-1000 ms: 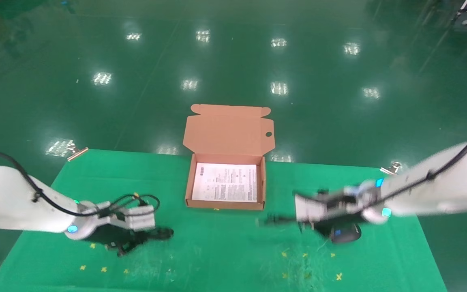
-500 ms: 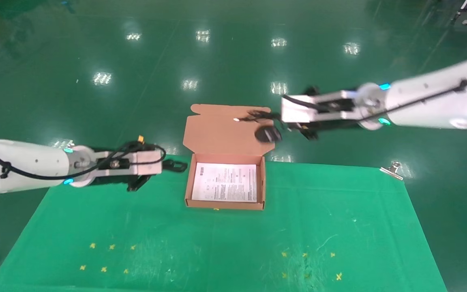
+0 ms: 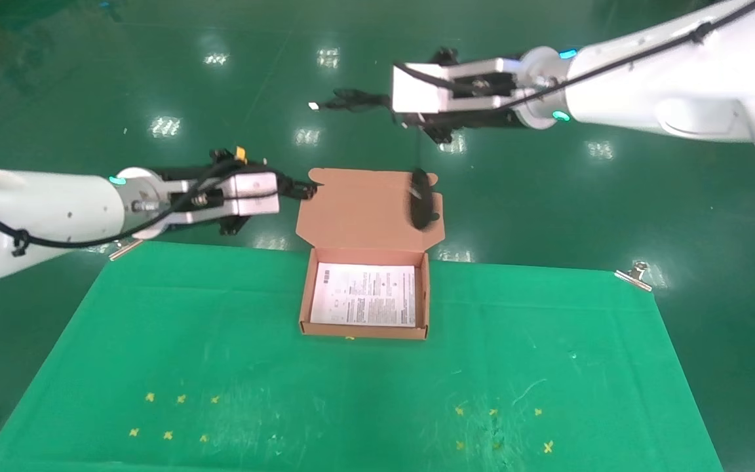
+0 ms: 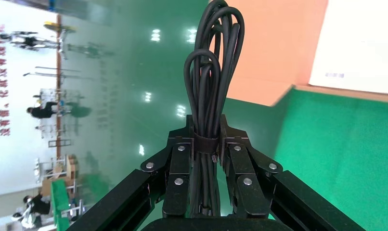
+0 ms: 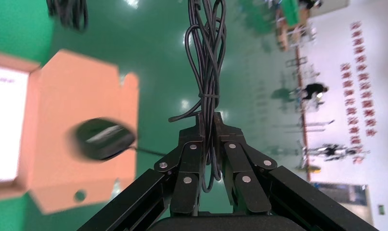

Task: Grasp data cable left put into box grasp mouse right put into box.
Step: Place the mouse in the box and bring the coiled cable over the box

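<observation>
The mouse is dangling over the lid [image 3: 421, 201] near the data cable, so next my left gripper moves back while my right gripper first lowers the mouse into the box [image 3: 364, 295].
The salmon-orange box [image 3: 305, 295] lies open at the table's far middle, a white printed sheet [image 3: 364, 295] inside and its lid [image 3: 358, 210] standing up behind. My left gripper [image 3: 300, 190] hovers at the lid's left corner, shut on the data cable [image 4: 212, 72], a strapped black loop bundle sticking out past its fingertips [image 4: 206, 139]. My right gripper [image 3: 377, 101] is high above the lid, shut on the mouse's bundled cord [image 5: 205, 48]. The black mouse [image 3: 422, 200] dangles below on its cord in front of the lid's right side, also visible as a dark oval [image 5: 101, 139].
A green cloth [image 3: 220, 367] covers the table, held by metal clips [image 3: 633, 272] at its far corners. Small yellow marks [image 3: 168, 400] dot the near part. Shiny green floor lies beyond the table edge.
Both arms lifted off the table. The right gripper rose and swung left with the cord, the mouse now hanging beneath. The left gripper carried the cable up to the lid's left corner.
</observation>
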